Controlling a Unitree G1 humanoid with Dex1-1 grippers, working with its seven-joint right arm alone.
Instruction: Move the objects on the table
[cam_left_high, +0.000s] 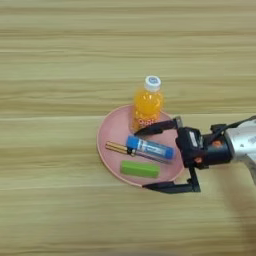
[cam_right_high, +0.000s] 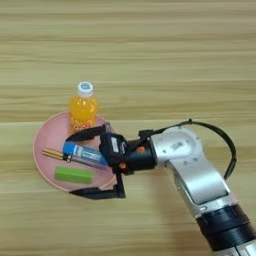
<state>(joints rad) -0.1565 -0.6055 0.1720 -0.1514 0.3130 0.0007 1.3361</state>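
Note:
My right gripper should first back away and close around the bottle's body (cam_left_high: 148, 104), because the orange-drink bottle stands outside its open fingers, behind the far finger.
A round pink plate (cam_left_high: 111, 131) lies on the light-tan wooden table (cam_left_high: 50, 75). The orange-drink bottle (cam_left_high: 148, 104) with its white cap stands upright at the plate's far edge. On the plate lie the blue tube (cam_left_high: 150, 148), the green block (cam_left_high: 140, 169) in front of it, and the thin yellow-handled screwdriver (cam_left_high: 117, 147) to the tube's left. My right gripper (cam_left_high: 141, 159) reaches in from the right and is open. Its far finger (cam_left_high: 157, 127) passes just in front of the bottle, and its near finger (cam_left_high: 172, 187) lies by the plate's front rim. The tube and block sit between them, untouched.
The silver forearm (cam_right_high: 192, 170) with a black cable loop (cam_right_high: 225, 140) crosses the table's lower right. Bare wood surrounds the plate on the left, behind and in front.

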